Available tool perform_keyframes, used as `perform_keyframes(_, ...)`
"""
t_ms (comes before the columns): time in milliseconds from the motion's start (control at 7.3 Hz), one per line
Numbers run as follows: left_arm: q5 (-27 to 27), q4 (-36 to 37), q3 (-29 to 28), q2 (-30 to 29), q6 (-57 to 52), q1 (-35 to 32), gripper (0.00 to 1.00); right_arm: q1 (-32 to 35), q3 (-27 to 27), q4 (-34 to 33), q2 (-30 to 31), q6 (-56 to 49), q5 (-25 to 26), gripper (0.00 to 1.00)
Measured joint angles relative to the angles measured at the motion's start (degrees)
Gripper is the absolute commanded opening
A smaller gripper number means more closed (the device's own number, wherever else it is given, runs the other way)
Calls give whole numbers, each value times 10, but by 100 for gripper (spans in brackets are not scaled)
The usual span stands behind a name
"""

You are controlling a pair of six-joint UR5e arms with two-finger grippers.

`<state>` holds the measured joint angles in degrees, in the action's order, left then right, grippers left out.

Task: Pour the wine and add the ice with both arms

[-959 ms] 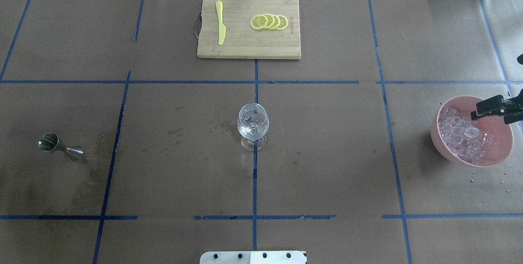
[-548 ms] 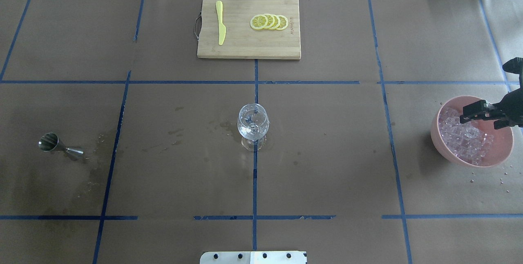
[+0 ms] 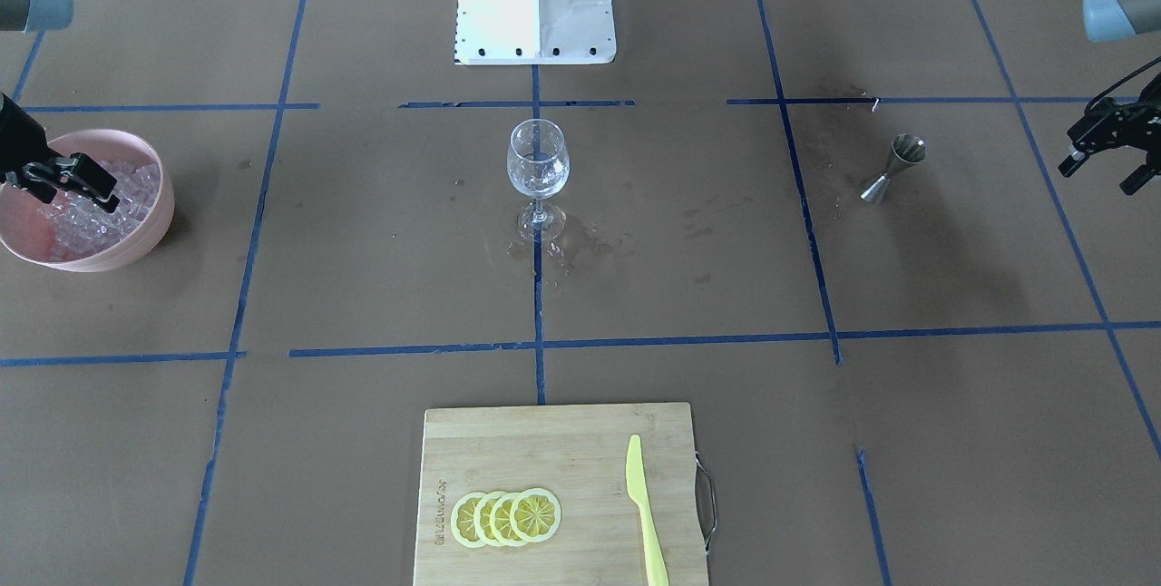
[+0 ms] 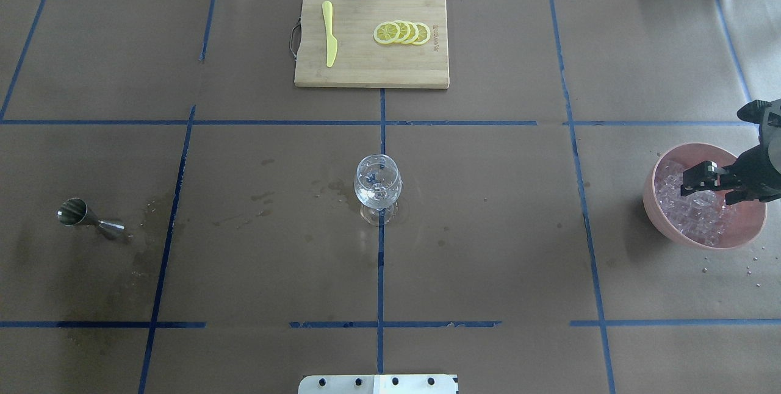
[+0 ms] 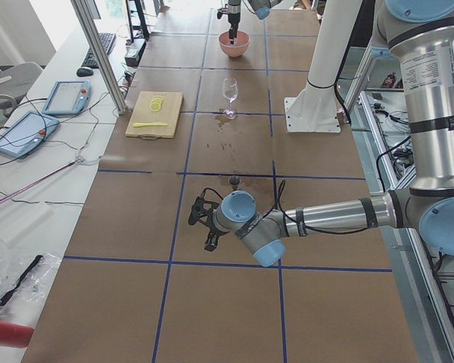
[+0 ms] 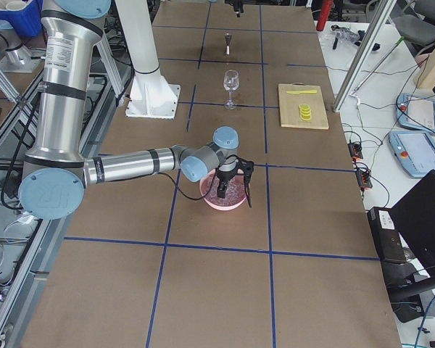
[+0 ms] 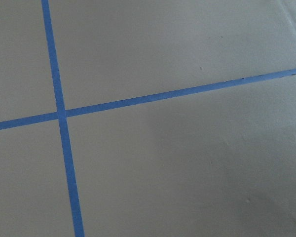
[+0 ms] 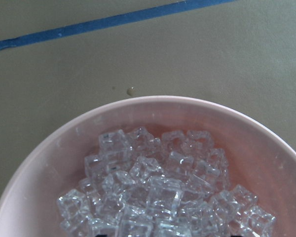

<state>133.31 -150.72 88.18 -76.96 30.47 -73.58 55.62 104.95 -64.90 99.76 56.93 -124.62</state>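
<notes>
The clear ice cubes sit loosely at odd angles in the pink bowl, so I expect the cube to come away on its own when the robot lifts it.
My right gripper is open and hangs low over the heap of clear ice cubes in the pink bowl; it also shows in the front view. The right wrist view looks straight down on the ice and the bowl's rim. The wine glass stands at the table's middle. My left gripper is open and empty, off to the side beyond the steel jigger; it is out of the overhead view.
A wooden cutting board at the far middle carries lemon slices and a yellow knife. Wet stains mark the paper around the glass and the jigger. Small droplets lie beside the bowl. The left wrist view shows only paper and blue tape.
My right gripper has moved left and nearer, from the bowl's far rim to over the ice heap, and looks lower. Glass, jigger and board have not moved.
</notes>
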Motion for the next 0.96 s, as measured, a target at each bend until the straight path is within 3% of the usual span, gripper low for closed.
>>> perform_keyframes(548,-3,2,9,2,3,-2,100,0,10,1,0,0,-4,0)
perform_keyframes(959,-3,1,18,3,6,-3,100,17,91,-20,-16,14,-22,0)
